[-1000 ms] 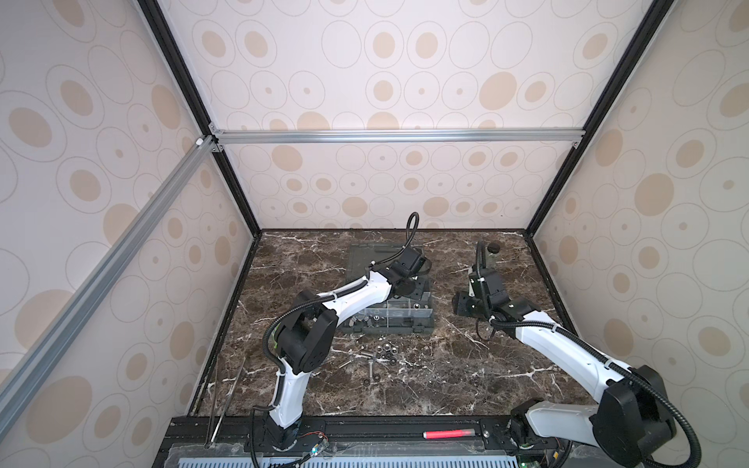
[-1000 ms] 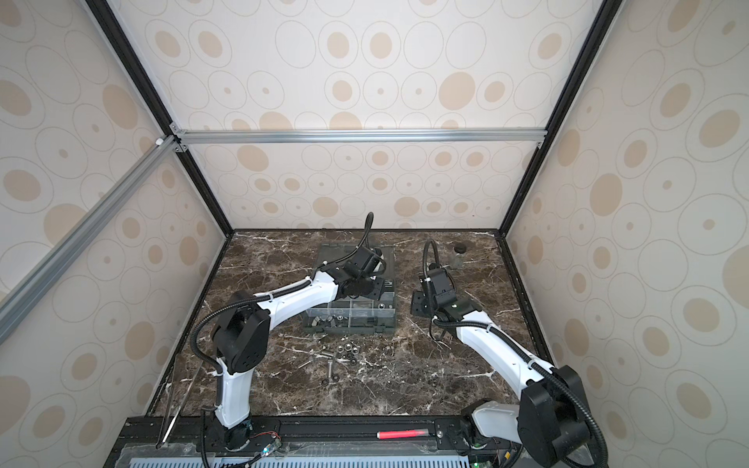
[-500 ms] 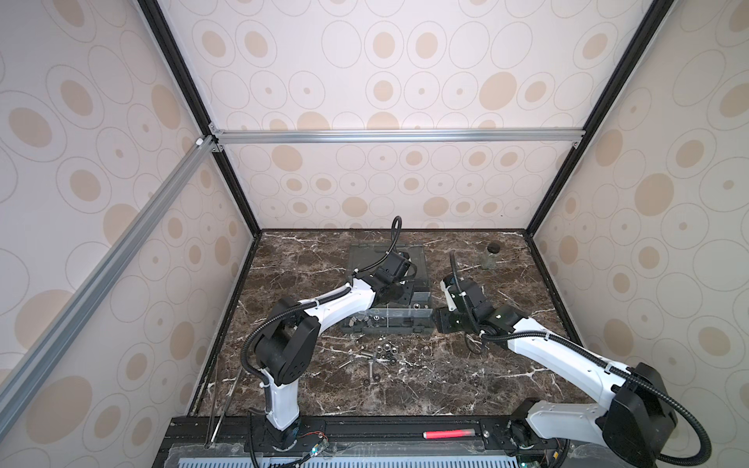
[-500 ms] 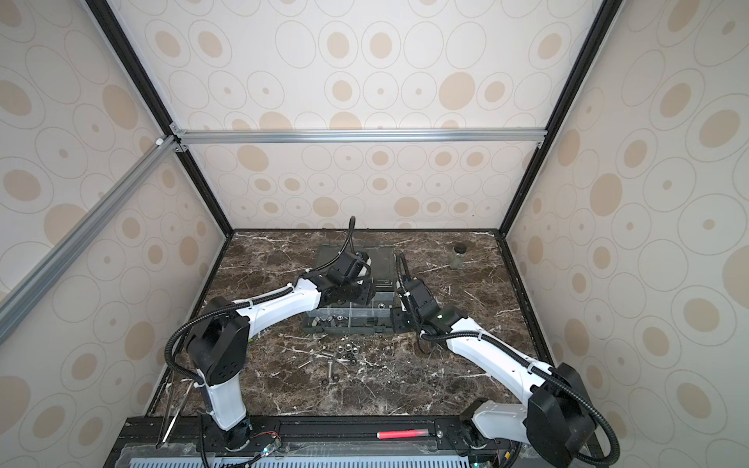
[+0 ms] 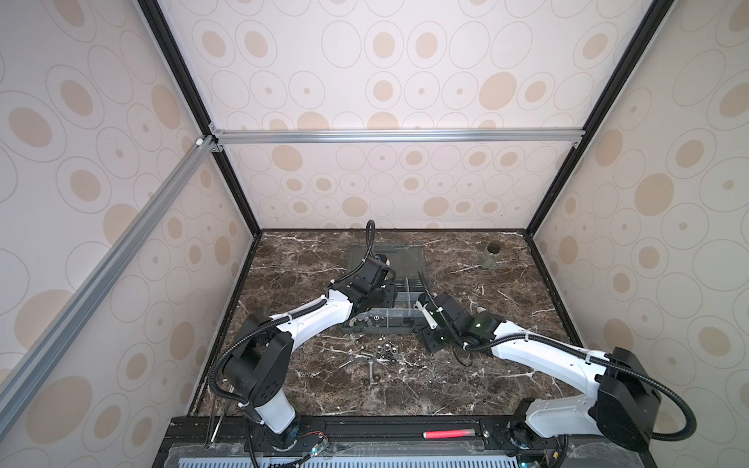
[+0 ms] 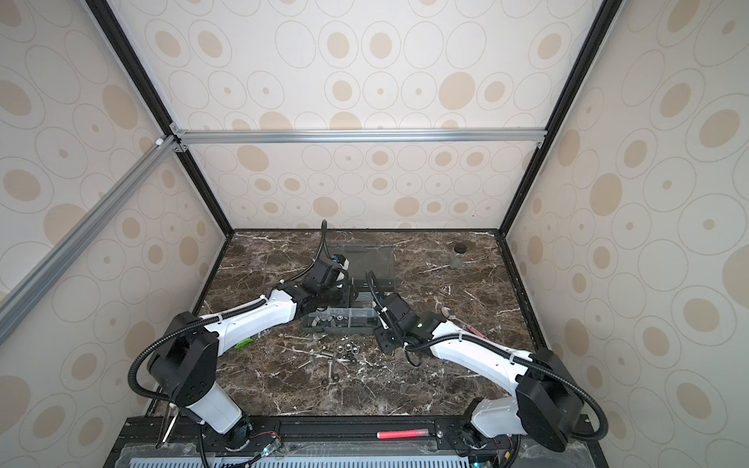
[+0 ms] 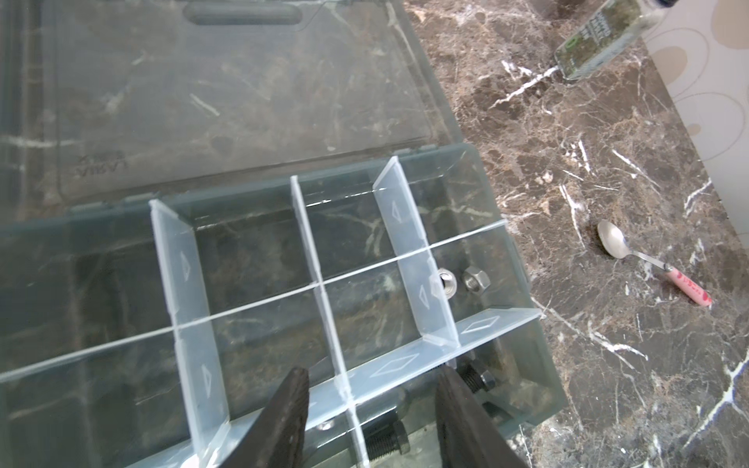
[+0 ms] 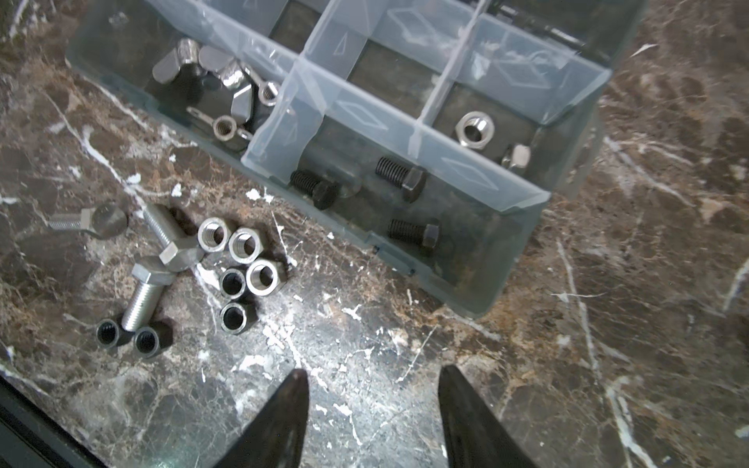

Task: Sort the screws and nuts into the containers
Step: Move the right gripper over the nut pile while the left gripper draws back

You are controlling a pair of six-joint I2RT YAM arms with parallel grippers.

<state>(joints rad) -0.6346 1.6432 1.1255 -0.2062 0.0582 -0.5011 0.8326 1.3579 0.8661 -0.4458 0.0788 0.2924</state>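
Observation:
My left gripper is above the dividers next to the hex nut compartment (image 8: 490, 139), so it should move away while my right gripper brings a loose silver nut (image 8: 265, 276) there.
The containers are the compartments of a grey organizer box (image 5: 367, 326) (image 6: 339, 329) with its lid open. Wing nuts (image 8: 215, 81), black screws (image 8: 316, 188) and hex nuts (image 8: 470, 129) (image 7: 472, 279) lie in separate compartments. Loose silver screws (image 8: 146, 300) and nuts (image 8: 243, 245) sit on the marble in front of the box (image 5: 383, 356). My left gripper (image 7: 373, 370) (image 5: 379, 302) hangs open and empty over the box's dividers. My right gripper (image 8: 373, 369) (image 5: 433, 344) is open and empty over bare marble by the box's front right corner.
A small glass jar (image 5: 488, 257) with a black lid stands at the back right. A spoon (image 7: 616, 243) with a pink handle lies right of the box. The clear lid (image 7: 227, 89) lies flat behind the box. A red stick (image 5: 448, 433) rests on the front rail.
My right arm has swung from the right of the box forward and down to its front right corner. My left arm has drawn back a little over the box. Both grippers stay open.

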